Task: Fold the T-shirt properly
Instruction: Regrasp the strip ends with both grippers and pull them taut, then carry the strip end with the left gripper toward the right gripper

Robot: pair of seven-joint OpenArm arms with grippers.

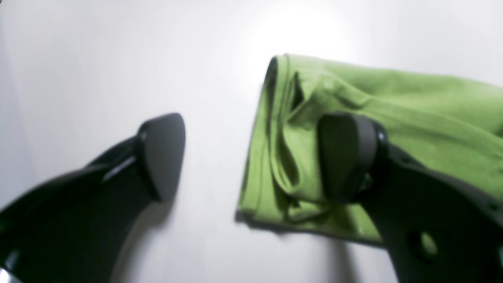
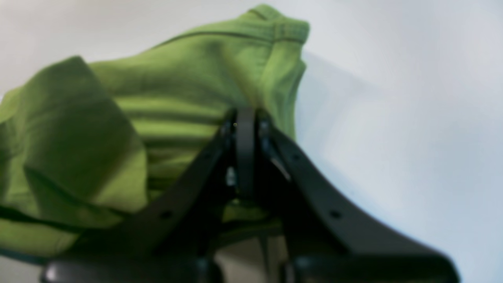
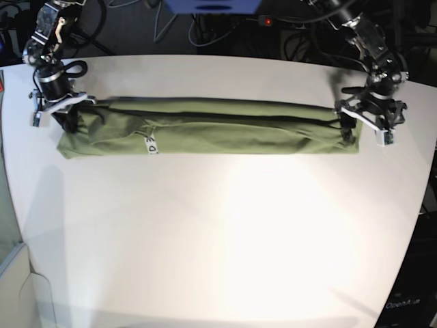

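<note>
The open fingers of my left gripper are on both sides of the T-shirt's loose end, so I keep moving in and closing them until they pinch its folded layers.
The green T-shirt lies folded into one long narrow band across the far half of the white table, with a small white tag showing left of its middle. At the band's left end my right gripper is shut on the T-shirt. The right wrist view shows its tips pressed together where the cloth bunches up. My left gripper stands open at the right end. One finger hangs over the T-shirt's hem; the other is over bare table.
Cables and dark equipment run along behind the table's far edge. The table's rounded right edge is close to the left arm. The right arm stands at the far left corner.
</note>
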